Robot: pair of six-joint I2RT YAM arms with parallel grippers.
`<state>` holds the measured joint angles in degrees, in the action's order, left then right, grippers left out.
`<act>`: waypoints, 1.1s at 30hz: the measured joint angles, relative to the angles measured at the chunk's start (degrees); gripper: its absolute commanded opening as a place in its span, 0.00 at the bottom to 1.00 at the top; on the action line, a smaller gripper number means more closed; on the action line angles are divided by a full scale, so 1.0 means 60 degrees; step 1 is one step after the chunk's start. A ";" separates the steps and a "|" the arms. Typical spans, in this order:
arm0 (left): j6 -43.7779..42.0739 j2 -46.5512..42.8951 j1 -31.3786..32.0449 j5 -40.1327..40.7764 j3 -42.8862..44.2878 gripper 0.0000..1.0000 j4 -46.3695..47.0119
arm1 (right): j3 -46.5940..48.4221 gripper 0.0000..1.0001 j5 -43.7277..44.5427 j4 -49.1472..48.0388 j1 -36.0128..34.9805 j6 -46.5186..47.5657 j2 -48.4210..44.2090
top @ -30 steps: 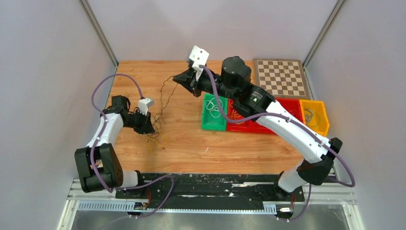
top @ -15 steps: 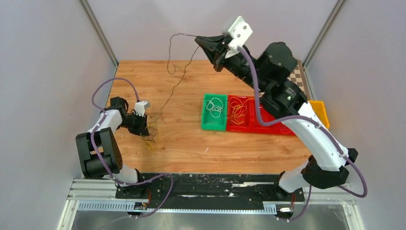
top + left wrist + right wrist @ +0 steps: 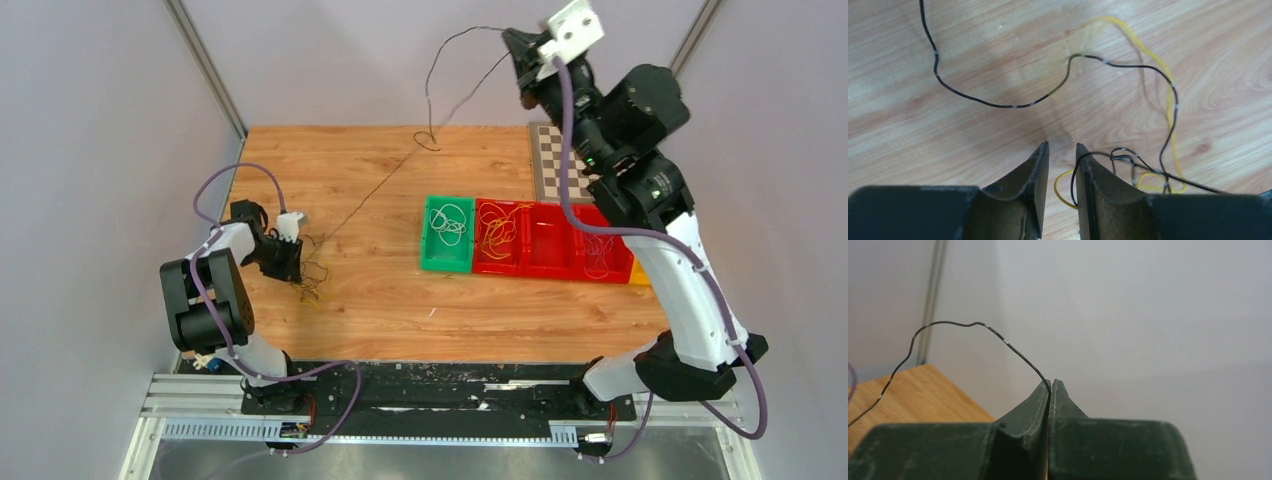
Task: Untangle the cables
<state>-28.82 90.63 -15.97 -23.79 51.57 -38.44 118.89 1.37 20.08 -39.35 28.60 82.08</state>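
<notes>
The robot's right gripper should pull the dark cable's loose end clear toward the chessboard (image 3: 560, 165) before lowering it, because the cable still runs into the snarl at the left gripper (image 3: 313, 278).
The cables lie as a small snarl (image 3: 312, 280) of yellow and dark wires on the wooden table, left of centre. My left gripper (image 3: 290, 262) sits low at the snarl, its jaws a narrow gap apart. In the left wrist view a dark wire (image 3: 998, 105) and a yellow wire (image 3: 1148, 50) curve ahead of the left gripper (image 3: 1062, 146), and short loops of both pass loosely between the fingers. My right gripper (image 3: 515, 42) is raised high at the back right, shut on one dark cable (image 3: 380, 190) that runs down to the snarl. The right wrist view shows the right gripper (image 3: 1050, 382) pinching this cable (image 3: 1013, 347).
A green bin (image 3: 430, 262) holding a white wire stands mid-table. Red bins (image 3: 535, 271) with yellow wires adjoin it on the right, with a yellow bin (image 3: 640, 275) partly hidden by the right arm. A chessboard (image 3: 560, 165) lies at the back right.
My right gripper has risen and swung right with the dark cable, drawing it out of the snarl. My left gripper has shifted slightly left over the snarl.
</notes>
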 measured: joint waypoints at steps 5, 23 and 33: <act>-0.0004 0.0357 -0.0069 0.0492 0.0211 0.37 0.0022 | -0.0186 0.00 0.0240 -0.0138 0.1366 -0.0171 -0.0754; -0.0004 0.0685 -0.0102 0.1016 0.0656 0.47 -0.0080 | -0.0568 0.00 0.0448 -0.0739 0.2911 -0.0270 -0.1960; 0.0029 0.0758 -0.0113 0.0874 0.0754 0.47 -0.0186 | -0.1140 0.00 0.0000 -0.0291 0.3173 -0.0772 -0.2306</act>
<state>-28.64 95.18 -16.64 -18.55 56.10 -39.55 112.05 1.37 18.33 -20.32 23.97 68.25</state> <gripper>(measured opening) 0.469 0.003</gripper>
